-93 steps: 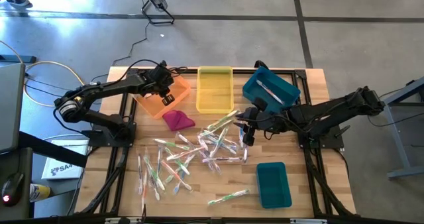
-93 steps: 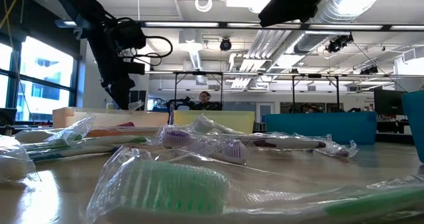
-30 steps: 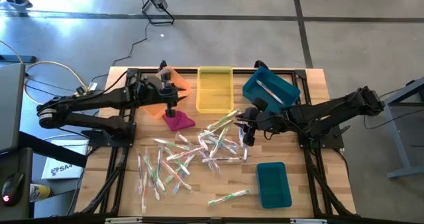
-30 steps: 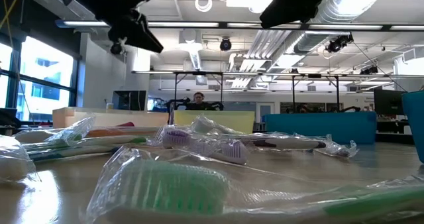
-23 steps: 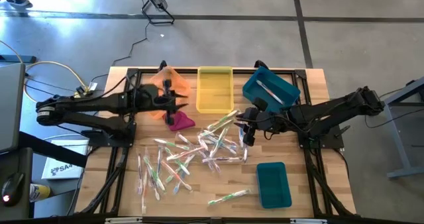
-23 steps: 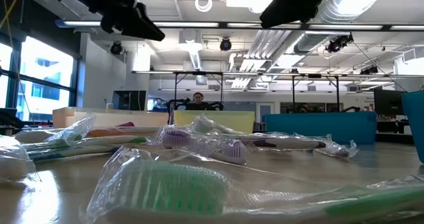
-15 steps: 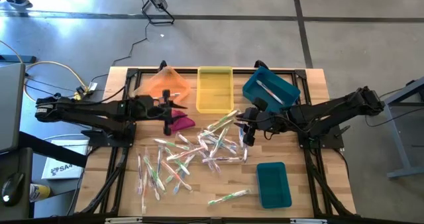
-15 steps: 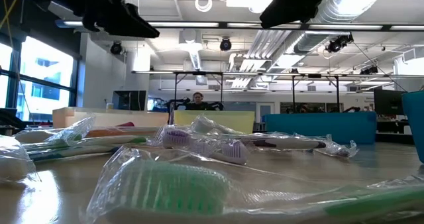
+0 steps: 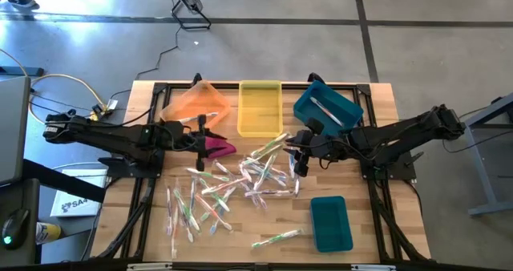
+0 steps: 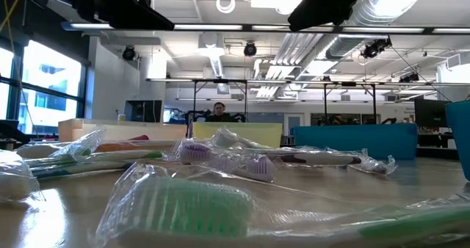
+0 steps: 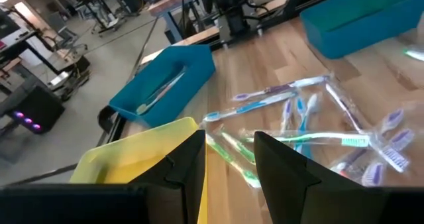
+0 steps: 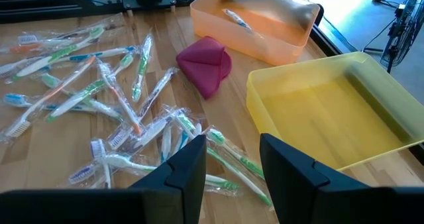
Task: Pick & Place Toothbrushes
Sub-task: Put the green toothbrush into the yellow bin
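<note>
The green toothbrush is lying across the others close to my right gripper. My left gripper should move back toward the orange bin while my right gripper picks up that toothbrush.
Several wrapped toothbrushes lie scattered flat on the table's middle, also seen in the right wrist view as toothbrushes and close up in the low view as toothbrushes. My left gripper hovers open beside the magenta cloth, just near of the orange bin; its wrist view shows my left gripper with nothing between the fingers. My right gripper hangs open over the pile's right part, and my right gripper holds nothing. One toothbrush lies in the orange bin.
A yellow bin stands at the far middle. A blue bin sits tilted to its right with a white toothbrush inside. A teal bin stands near the right near edge. Black frame rails run along both table sides.
My left gripper has moved up and away from over the orange bin toward the table's near edge, ending beside the magenta cloth. It has tipped from pointing down to pointing roughly level toward the table's right. My right arm and the toothbrushes have kept still.
</note>
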Available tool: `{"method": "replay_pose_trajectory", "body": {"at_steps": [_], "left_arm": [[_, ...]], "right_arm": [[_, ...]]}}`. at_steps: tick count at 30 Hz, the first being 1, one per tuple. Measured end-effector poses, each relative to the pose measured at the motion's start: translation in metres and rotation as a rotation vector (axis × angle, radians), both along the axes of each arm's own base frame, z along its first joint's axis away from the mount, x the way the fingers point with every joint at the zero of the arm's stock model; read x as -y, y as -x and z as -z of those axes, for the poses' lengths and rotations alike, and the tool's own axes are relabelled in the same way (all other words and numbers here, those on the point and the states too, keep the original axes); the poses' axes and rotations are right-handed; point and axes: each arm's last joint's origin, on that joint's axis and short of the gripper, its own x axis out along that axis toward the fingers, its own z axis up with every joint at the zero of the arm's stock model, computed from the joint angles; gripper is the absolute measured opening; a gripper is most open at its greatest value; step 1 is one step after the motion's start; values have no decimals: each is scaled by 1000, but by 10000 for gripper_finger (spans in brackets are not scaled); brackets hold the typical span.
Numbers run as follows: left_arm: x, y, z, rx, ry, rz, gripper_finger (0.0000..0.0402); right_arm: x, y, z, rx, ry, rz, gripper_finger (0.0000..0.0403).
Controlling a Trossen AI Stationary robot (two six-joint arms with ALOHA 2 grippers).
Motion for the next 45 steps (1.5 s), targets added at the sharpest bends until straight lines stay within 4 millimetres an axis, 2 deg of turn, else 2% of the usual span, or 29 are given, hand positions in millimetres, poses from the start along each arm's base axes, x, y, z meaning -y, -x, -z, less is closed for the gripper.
{"method": "replay_pose_trajectory", "body": {"at_steps": [7,12,18,26,31,36,41,45], "left_arm": [[5,1,3,-33,42,169,124],[5,0,2,-19,83,159,124],[5,-6,-6,84,165,140,124],[3,-24,-4,79,168,37,124],[4,-43,-7,43,215,34,124],[6,-63,-16,-36,176,59,124],[6,-72,-14,-97,168,56,124],[6,-71,-16,-93,136,66,124]], "right_arm": [[0,0,0,-1,2,-2,134],[0,0,0,-29,80,-63,134],[7,-2,0,-57,158,-121,134],[10,-2,1,-67,52,-226,134],[10,-2,1,-59,25,-199,134],[9,-2,1,-58,14,-203,134],[6,-2,2,-62,-34,-305,134],[4,-9,8,-81,-35,-350,134]]}}
